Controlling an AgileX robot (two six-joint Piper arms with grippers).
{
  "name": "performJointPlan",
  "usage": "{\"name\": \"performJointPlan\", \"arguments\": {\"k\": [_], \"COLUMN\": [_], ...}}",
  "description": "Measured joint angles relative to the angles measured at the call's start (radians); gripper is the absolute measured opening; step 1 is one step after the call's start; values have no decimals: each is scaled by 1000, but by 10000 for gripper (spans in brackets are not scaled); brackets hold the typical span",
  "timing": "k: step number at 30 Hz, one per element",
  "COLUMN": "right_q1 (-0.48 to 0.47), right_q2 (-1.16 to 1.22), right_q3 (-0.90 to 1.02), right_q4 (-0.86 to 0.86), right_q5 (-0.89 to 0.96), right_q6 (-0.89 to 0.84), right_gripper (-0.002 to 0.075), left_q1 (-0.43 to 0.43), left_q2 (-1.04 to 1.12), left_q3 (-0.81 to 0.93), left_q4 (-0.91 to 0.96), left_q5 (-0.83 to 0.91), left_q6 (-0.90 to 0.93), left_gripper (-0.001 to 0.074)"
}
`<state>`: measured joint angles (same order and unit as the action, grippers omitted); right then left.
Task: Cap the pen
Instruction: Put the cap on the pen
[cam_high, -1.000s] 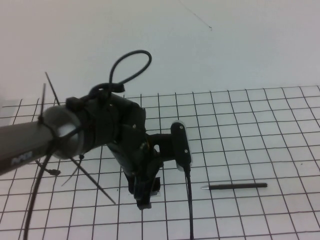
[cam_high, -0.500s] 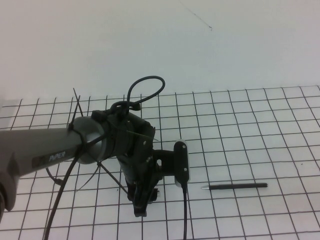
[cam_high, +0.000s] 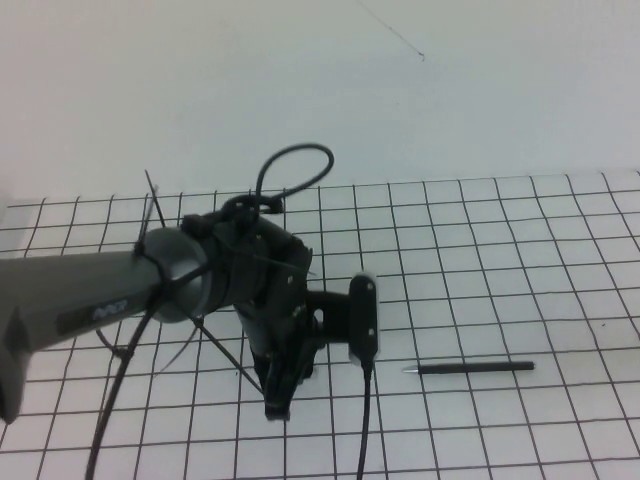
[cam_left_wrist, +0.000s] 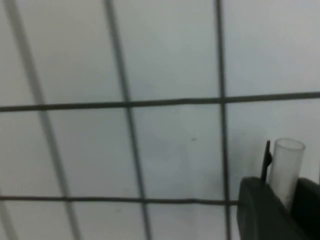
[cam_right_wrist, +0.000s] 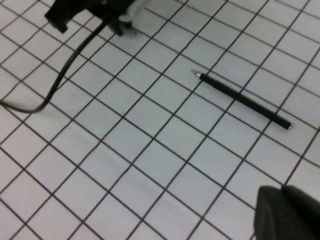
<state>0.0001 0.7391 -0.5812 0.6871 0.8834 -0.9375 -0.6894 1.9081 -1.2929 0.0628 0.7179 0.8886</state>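
I should keep bringing my right gripper to the pen's rear half (cam_high: 507, 367) until it closes there, since the pen's silvery tip (cam_high: 411, 371) faces the cap in my left gripper.
The pen (cam_high: 470, 368) is thin and black with a silvery tip pointing left. It lies flat on the grid mat at the right and also shows in the right wrist view (cam_right_wrist: 242, 100). My left gripper (cam_high: 280, 395) hangs over the mat about two squares left of the pen's tip. It is shut (cam_left_wrist: 282, 192) on a short translucent cap (cam_left_wrist: 287, 162) with a black clip, which sticks out past the fingers. My right gripper (cam_right_wrist: 287, 212) is out of the high view; its dark fingers are together and empty, above the mat short of the pen.
The white grid mat (cam_high: 500, 260) covers the table. The left arm's black cable (cam_high: 365, 430) trails toward the front edge and shows in the right wrist view (cam_right_wrist: 60, 75). A white wall stands behind.
My left arm has swung a little, and its cable loop has shifted right and down. The gripper with the cap stays near the same spot. The pen has not moved.
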Motion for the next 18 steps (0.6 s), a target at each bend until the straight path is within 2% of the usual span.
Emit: {"name": "performJointPlan", "arguments": {"k": [3, 5, 10, 14, 18], "right_q1": [15, 57, 217, 303, 373], "right_q2": [145, 239, 477, 653, 824], "right_q3": [-63, -124, -309, -442, -547], "right_q4": [2, -30, -250, -434, -570], "right_q5": [37, 67, 102, 124, 205], "right_q6": [-17, -35, -41, 8, 16], "right_gripper": [-3, -1, 24, 85, 185], "left_q1": [-2, -2, -2, -2, -2], "left_q2": [-37, -66, -132, -173, -194], "left_q3": [-11, -11, -11, -11, -11], "left_q4": [0, 0, 20, 18, 46], "left_q5": [0, -2, 3, 15, 67], "left_q6": [0, 2, 11, 11, -16], "left_gripper": [1, 1, 0, 1, 1]}}
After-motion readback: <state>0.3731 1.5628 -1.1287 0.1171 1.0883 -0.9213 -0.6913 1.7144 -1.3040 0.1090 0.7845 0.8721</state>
